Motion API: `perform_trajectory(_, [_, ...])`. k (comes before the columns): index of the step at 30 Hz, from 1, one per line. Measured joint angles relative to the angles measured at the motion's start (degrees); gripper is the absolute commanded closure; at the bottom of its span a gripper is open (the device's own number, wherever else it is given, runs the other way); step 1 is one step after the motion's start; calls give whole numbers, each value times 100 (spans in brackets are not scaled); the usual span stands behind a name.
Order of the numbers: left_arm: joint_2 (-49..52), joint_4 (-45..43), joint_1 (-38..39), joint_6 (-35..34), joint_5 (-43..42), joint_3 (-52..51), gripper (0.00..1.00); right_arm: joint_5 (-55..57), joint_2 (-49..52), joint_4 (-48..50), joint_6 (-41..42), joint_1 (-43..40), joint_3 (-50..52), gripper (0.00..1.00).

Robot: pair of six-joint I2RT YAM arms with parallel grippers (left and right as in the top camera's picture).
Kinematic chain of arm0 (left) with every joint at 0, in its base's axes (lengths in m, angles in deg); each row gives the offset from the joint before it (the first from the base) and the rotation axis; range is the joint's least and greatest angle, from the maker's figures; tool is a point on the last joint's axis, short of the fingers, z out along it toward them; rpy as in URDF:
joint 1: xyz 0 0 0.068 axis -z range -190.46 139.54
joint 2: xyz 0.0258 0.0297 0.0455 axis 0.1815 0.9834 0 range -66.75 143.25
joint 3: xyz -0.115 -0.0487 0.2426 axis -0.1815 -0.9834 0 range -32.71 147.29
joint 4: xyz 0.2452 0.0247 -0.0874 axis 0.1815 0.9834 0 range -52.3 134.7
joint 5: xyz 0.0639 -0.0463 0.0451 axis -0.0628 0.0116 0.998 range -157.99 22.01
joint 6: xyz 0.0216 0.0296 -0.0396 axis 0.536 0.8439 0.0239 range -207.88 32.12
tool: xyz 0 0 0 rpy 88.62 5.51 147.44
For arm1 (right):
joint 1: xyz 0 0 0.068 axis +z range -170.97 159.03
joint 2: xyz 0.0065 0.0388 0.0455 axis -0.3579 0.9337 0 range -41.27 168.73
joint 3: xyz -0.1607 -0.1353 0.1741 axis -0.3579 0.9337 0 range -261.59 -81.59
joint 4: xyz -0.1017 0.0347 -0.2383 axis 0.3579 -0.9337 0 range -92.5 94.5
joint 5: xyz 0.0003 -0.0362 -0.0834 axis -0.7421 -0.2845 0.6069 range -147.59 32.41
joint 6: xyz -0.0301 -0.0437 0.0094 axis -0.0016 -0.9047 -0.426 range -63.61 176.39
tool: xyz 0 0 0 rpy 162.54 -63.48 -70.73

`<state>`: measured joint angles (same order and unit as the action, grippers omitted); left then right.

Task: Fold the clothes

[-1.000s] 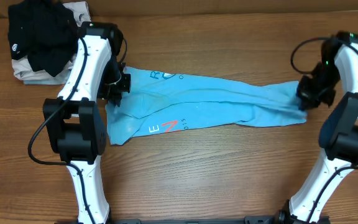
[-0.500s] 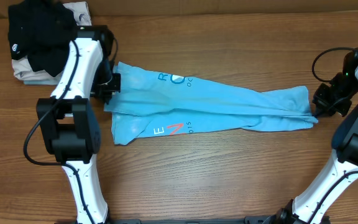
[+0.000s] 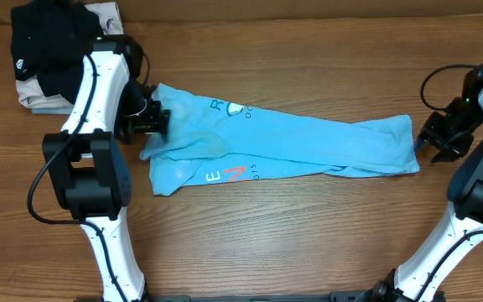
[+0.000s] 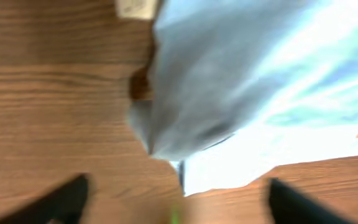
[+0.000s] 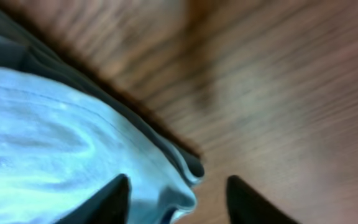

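Observation:
Next, my right gripper takes the plain end's hem (image 3: 413, 161) and folds that end toward the lettering, because the T-shirt's plain end (image 3: 390, 143) lies stretched out far from my left gripper.
The clothes, a sky-blue T-shirt (image 3: 292, 138), lie stretched in a long band across the table, with white lettering and a red mark (image 3: 236, 174) near the front left. My left gripper (image 3: 159, 122) sits at the shirt's left edge. In the left wrist view the left gripper (image 4: 179, 205) is wide open over bare wood, and the shirt (image 4: 241, 81) lies just ahead of it. My right gripper (image 3: 430, 141) is at the shirt's right end. In the right wrist view the right gripper (image 5: 179, 202) is open, with the loose shirt (image 5: 55, 124) hem lying between its fingers.
A black garment with a small white logo (image 3: 53, 46) is heaped on pale folded garments (image 3: 44, 101) at the back left corner. The wooden table (image 3: 267, 235) stretches in front of the shirt.
Both grippers have opened and let go of the shirt's ends. The shirt, already pulled out lengthwise a second ago, now lies slack on the table.

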<state>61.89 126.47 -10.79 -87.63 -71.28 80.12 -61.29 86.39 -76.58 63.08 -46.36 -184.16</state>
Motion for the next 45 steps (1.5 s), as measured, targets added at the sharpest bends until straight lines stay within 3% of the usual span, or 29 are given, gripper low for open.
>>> perform_trajectory(5, [0,-210,70,17,-118,4,0,-229,-4,610,-186,186,533,32])
perform_trajectory(7, [0,-175,70,20,-127,118,0,-238,-4,750,-223,267,715,36])
perform_trajectory(9, [0,-149,70,20,-129,463,0,-251,-87,811,-267,411,861,56])
perform_trajectory(11, [-2,-144,70,20,-153,957,0,-254,-105,905,-254,529,901,96])
perform_trajectory(16, [-7,-184,70,17,-367,1864,0,-341,-129,1185,-13,601,933,96])
perform_trajectory(21, [-17,-367,70,20,-470,2076,0,-490,-136,1305,249,293,807,96])
perform_trajectory(29, [-17,-730,70,20,-470,2079,0,-498,-127,420,256,-1126,-387,96])
perform_trajectory(33, [-17,-887,70,20,-470,2079,0,-660,-125,-35,114,-1458,-866,96])
perform_trajectory(39, [-17,-1088,70,17,-472,2079,0,-1051,-125,-490,-177,-1060,-1154,96])
perform_trajectory(45, [-17,-1088,70,17,-472,2079,0,-1176,-125,-885,-291,317,-1154,96])
